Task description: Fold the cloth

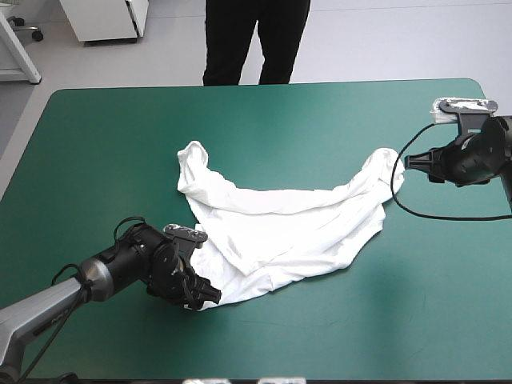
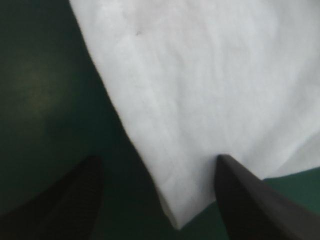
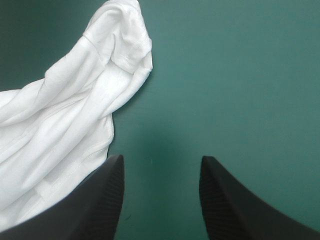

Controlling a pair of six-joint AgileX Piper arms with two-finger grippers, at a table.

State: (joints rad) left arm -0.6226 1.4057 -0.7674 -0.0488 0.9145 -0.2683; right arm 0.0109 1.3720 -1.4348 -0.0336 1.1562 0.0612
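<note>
The rumpled T-shirt (image 1: pixel 300 216) will spread out into a much wider panel when I lift and pull it, because a loose flap (image 1: pixel 240 254) lies over the T-shirt's middle.
The white T-shirt (image 1: pixel 280 220) lies rumpled and stretched across the middle of the teal-green table, one end reaching toward the left (image 1: pixel 192 156), the other toward the right (image 1: pixel 384 164). My left gripper (image 1: pixel 206 296) sits low at the shirt's near-left corner. In the left wrist view the left gripper (image 2: pixel 157 200) is open, and a corner of the T-shirt (image 2: pixel 200 100) lies between its fingers. My right gripper (image 1: pixel 410 161) hovers just off the shirt's right end. The right gripper (image 3: pixel 160 192) is open over bare cover, with the T-shirt (image 3: pixel 75 115) beside one finger.
Bare teal-green cover (image 1: pixel 400 320) lies on all sides of the shirt. The table's far edge (image 1: pixel 264 85) runs along the top of the high view.
</note>
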